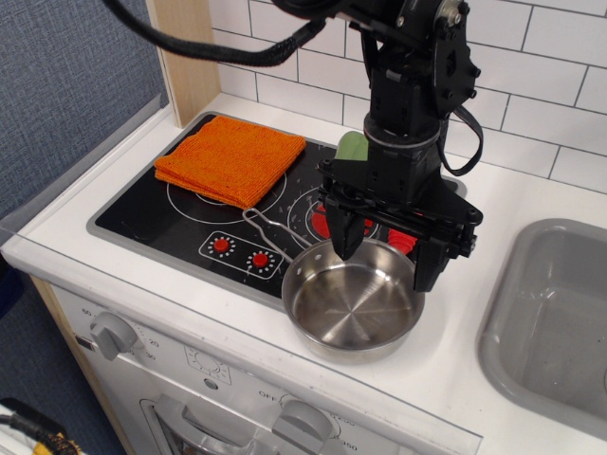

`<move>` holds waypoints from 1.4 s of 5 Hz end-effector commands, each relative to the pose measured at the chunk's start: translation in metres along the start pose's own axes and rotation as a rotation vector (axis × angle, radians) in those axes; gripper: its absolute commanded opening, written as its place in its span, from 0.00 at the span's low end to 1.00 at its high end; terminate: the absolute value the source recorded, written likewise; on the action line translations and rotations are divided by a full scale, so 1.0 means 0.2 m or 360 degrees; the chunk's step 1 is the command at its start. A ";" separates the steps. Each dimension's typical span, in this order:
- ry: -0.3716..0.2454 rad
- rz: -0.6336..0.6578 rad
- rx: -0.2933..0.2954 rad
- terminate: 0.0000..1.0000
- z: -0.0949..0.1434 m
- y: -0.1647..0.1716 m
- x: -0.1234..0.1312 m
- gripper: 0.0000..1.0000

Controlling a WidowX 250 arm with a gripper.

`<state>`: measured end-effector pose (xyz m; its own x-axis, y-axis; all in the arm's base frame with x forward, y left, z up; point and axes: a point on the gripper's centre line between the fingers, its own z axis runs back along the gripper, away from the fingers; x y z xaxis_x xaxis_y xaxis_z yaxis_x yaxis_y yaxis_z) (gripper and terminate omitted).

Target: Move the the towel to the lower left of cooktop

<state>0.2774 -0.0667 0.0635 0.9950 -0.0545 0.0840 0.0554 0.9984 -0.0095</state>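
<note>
My gripper will slide the orange towel (230, 157) and it will stay folded as one bundle, since the layers are stacked closely along the towel's near edge (194, 191).
The bright orange folded towel (231, 158) lies on the upper left part of the black cooktop (161, 213), over the far left burner. My gripper (387, 254) hangs over the right side of the cooktop, above the steel pot (353, 301). Its two black fingers (345, 232) are spread wide apart with nothing between them. The gripper is well to the right of the towel and does not touch it.
The steel pot sits at the cooktop's front right corner, its thin handle (266, 230) reaching toward the two red knobs (241, 252). A green object (352, 147) is partly hidden behind the arm. A grey sink (560, 322) is at the right. A tiled wall stands behind.
</note>
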 end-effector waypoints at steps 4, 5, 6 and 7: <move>-0.0207 0.0305 -0.0002 0.00 0.29 0.52 0.28 1.00; -0.0132 0.0277 0.0066 0.00 0.22 0.74 0.40 1.00; -0.0032 0.0126 0.0163 0.00 0.11 0.89 0.48 1.00; 0.0005 0.0087 0.0220 0.00 0.03 0.97 0.49 1.00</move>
<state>0.3810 0.1161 0.0562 0.9992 -0.0133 0.0371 0.0091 0.9939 0.1097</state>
